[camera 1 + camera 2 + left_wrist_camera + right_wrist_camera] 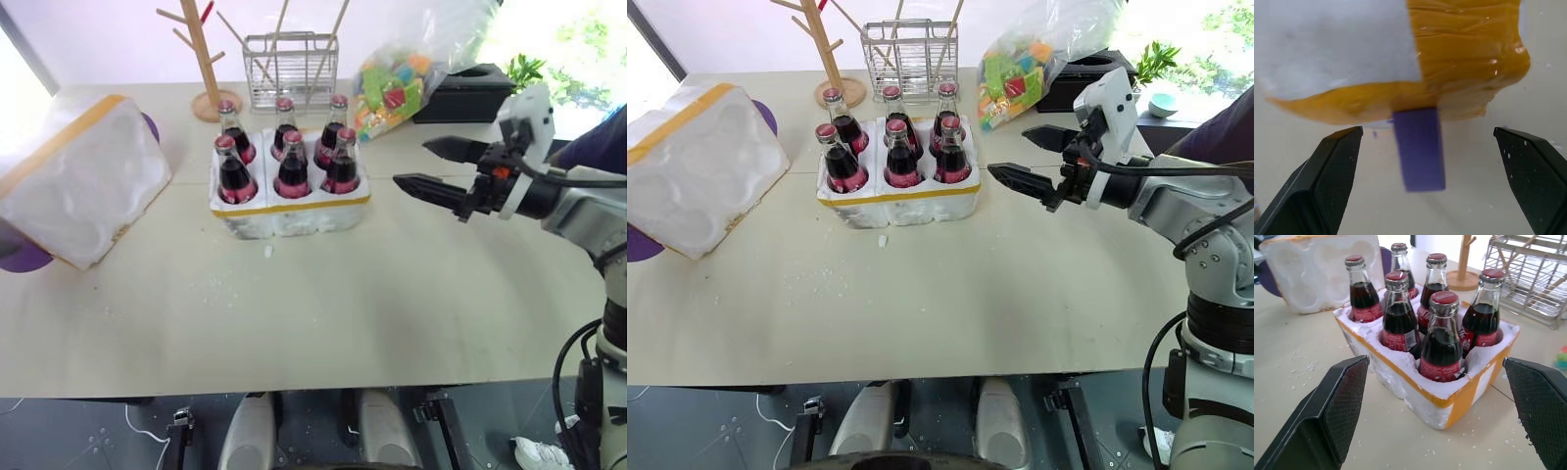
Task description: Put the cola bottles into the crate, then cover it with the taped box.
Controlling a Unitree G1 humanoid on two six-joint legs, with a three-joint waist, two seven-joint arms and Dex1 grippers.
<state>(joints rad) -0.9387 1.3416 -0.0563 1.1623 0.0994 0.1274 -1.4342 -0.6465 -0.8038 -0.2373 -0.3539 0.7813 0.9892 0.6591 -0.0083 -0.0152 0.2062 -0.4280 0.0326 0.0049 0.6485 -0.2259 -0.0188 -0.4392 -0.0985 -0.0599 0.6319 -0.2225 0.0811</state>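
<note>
The purple block [1418,111] goes in under the yellow tape, so the taped box [93,181] will rise whole together with the block when the robot lifts it.
Several cola bottles [292,162] with red caps stand upright in the wells of the crate [294,217], a low white foam block with a yellow tape band, at the table's middle. The taped box [83,176] lies tilted at the table's left side, its hollow side facing the crate. My right gripper [411,164] hovers open to the right of the crate, pointing at it, holding nothing. In the right wrist view the bottles [1442,340] stand just beyond its spread fingers. My left gripper [1427,130] is open, facing the box's yellow tape [1469,54], apart from it.
A purple handle [1419,147] sticks out from one end of the taped box, and another purple handle is fixed to its other end. Behind the crate stand a wooden peg tree [201,59], a wire rack [291,69], a bag of colourful toys [392,88] and a black container [465,93]. Foam crumbs [266,252] dot the table.
</note>
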